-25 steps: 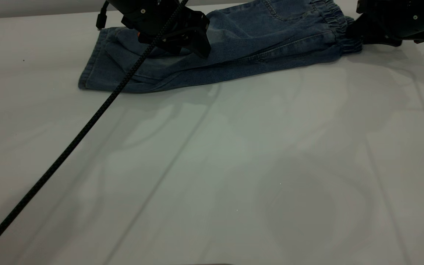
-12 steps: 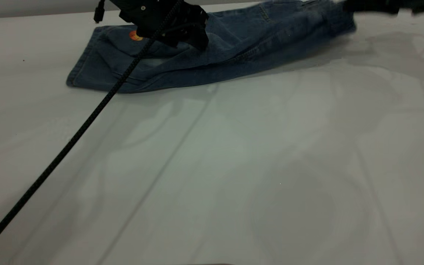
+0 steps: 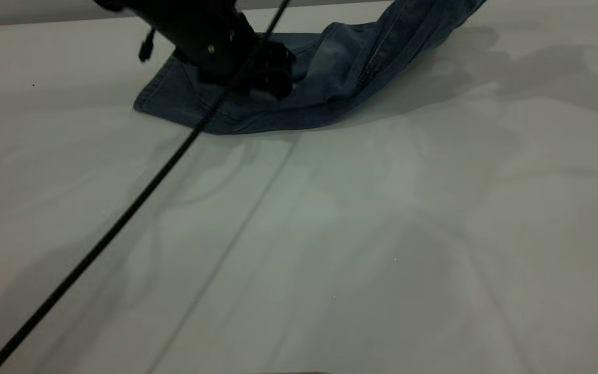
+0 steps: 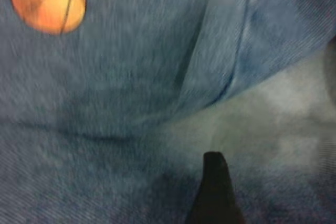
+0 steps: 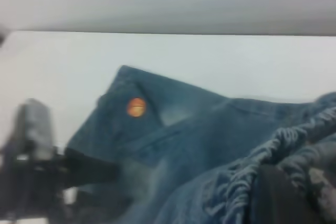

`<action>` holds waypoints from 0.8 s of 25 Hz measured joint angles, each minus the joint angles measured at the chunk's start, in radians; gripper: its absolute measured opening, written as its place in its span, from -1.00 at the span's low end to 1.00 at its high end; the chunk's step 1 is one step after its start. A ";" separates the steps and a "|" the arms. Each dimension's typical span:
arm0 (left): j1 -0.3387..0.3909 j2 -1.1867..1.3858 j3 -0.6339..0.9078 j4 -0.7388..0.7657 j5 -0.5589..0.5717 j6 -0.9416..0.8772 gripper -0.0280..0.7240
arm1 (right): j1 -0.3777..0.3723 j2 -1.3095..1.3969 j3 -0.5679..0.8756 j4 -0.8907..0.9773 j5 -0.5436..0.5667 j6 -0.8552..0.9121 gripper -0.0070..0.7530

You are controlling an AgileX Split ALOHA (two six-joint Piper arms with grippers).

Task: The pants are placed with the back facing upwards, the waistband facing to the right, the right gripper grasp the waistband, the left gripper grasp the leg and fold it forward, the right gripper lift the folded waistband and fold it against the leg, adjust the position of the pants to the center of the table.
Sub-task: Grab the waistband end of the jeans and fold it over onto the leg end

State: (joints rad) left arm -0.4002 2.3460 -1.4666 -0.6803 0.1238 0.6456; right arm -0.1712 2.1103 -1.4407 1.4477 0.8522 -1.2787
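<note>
The robot's left gripper is on the leg [image 3: 301, 84] where the raised waistband has to come down, so it should move back past the hem [image 3: 156, 86] before the right gripper folds the waistband over.
The blue denim pants [image 3: 351, 67] lie at the far side of the table [image 3: 330, 234], their right end lifted steeply out of the exterior view's top edge. My left gripper [image 3: 273, 85] presses down on the leg [image 3: 185, 98], open, with one dark finger [image 4: 215, 192] on the denim near the orange basketball print [image 4: 48, 2]. My right gripper [image 5: 286, 182] is out of the exterior view. In its wrist view it is shut on the ruffled waistband [image 5: 247, 177] and holds it in the air above the leg and the basketball print [image 5: 136, 107].
A black braided cable [image 3: 122, 218] runs diagonally from the left arm down to the near left corner, crossing the pants' hem. A grey wall edge [image 3: 44, 15] borders the table at the back. The left arm's gripper [image 5: 47, 166] shows in the right wrist view.
The right gripper has risen out of the exterior view, taking the waistband end up. The hem end has slid to the right. The left arm has come lower onto the leg.
</note>
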 joint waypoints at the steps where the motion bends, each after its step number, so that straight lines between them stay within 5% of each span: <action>1: -0.007 0.009 -0.001 -0.009 0.001 0.000 0.41 | 0.000 -0.002 0.000 0.000 0.016 0.002 -0.88; 7: -0.062 0.036 -0.039 -0.018 0.018 0.000 0.41 | 0.028 -0.005 0.000 -0.008 0.071 0.004 -0.88; 12: -0.085 0.040 -0.120 0.007 0.199 0.002 0.41 | 0.085 -0.008 0.000 -0.008 0.081 0.005 -0.88; 20: 0.012 -0.113 -0.236 0.261 0.481 -0.086 0.41 | 0.164 -0.019 0.000 -0.008 0.084 0.006 -0.88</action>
State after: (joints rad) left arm -0.3882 2.2329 -1.7027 -0.4189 0.6053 0.5595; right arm -0.0074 2.0910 -1.4407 1.4395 0.9361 -1.2732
